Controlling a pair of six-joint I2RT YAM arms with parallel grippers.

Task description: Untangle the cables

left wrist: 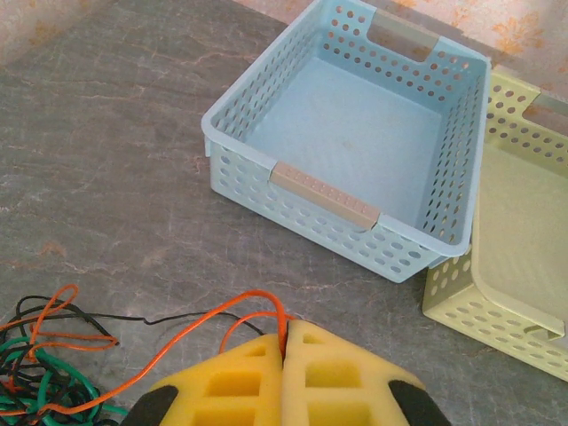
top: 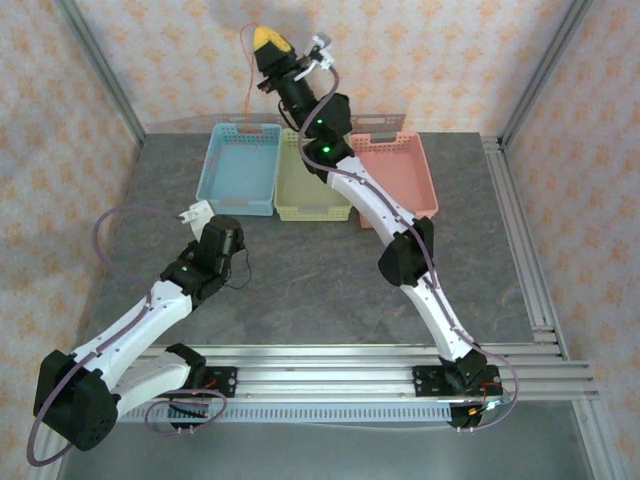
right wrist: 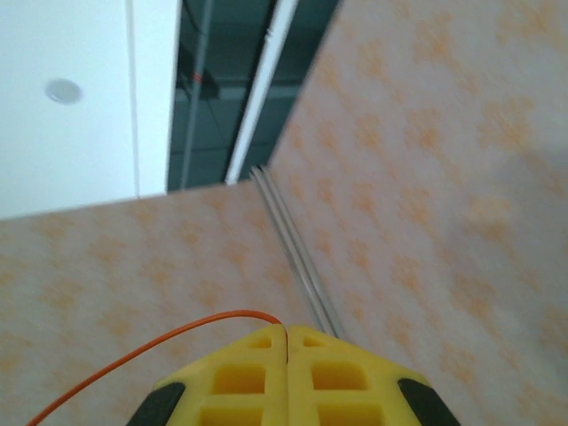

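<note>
I should lower the hanging orange cable into the blue basket with my right gripper and take it nearer my left gripper, because my right gripper is high up at the back wall.
My left gripper sits low over the table, its yellow fingers shut on an orange cable that loops out of the tips. That cable runs left to a tangle of orange, black and green cables on the table. In the top view the left gripper is in front of the blue basket, with a thin black wire beside it. My right gripper is raised high against the back wall. It is shut on an orange cable, which hangs down toward the blue basket.
Three perforated baskets stand in a row at the back: blue, pale yellow and pink. The blue basket is empty, and the yellow one sits right of it. Aluminium frame posts edge the workspace.
</note>
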